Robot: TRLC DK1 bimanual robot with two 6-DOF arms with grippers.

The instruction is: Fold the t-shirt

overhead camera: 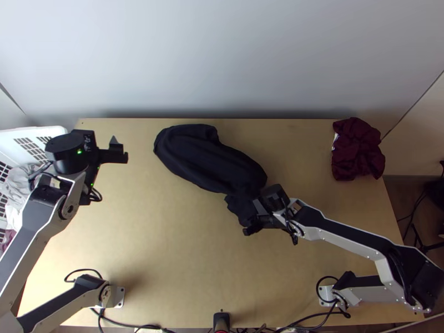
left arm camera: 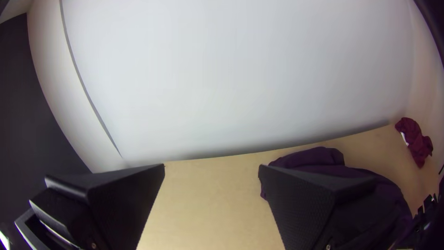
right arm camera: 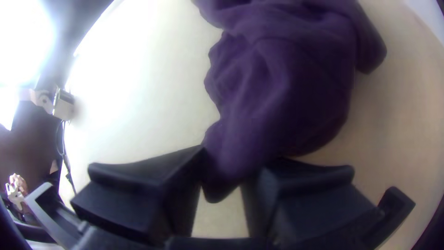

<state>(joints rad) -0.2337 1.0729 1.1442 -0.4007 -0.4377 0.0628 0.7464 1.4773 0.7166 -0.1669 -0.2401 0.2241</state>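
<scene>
The dark t-shirt (overhead camera: 188,152) will drop open into a wide hanging sheet when the robot lifts both of the t-shirt's ends, because the long t-shirt is bulging with loose folds (overhead camera: 223,154).
The dark t-shirt (overhead camera: 208,158) lies bunched in a long diagonal strip across the middle of the table. Over the table's left side, my left gripper (overhead camera: 119,149) is held open, apart from the cloth. My right gripper (overhead camera: 253,216) is at the strip's lower right end. In the left wrist view, the left gripper (left arm camera: 212,170) has nothing between its fingers, and one finger overlaps the view of the t-shirt (left arm camera: 370,185). In the right wrist view, the right gripper (right arm camera: 231,173) is shut on a gathered end of the t-shirt (right arm camera: 286,88), whose tip pokes out between the fingers.
A crumpled maroon cloth (overhead camera: 357,149) lies at the table's back right corner. At the left edge stands a white basket (overhead camera: 33,133) with light cloths in it, beside the left arm. A pale wall rises behind the table's back edge. Bare wood (overhead camera: 177,250) spreads in front of the t-shirt.
</scene>
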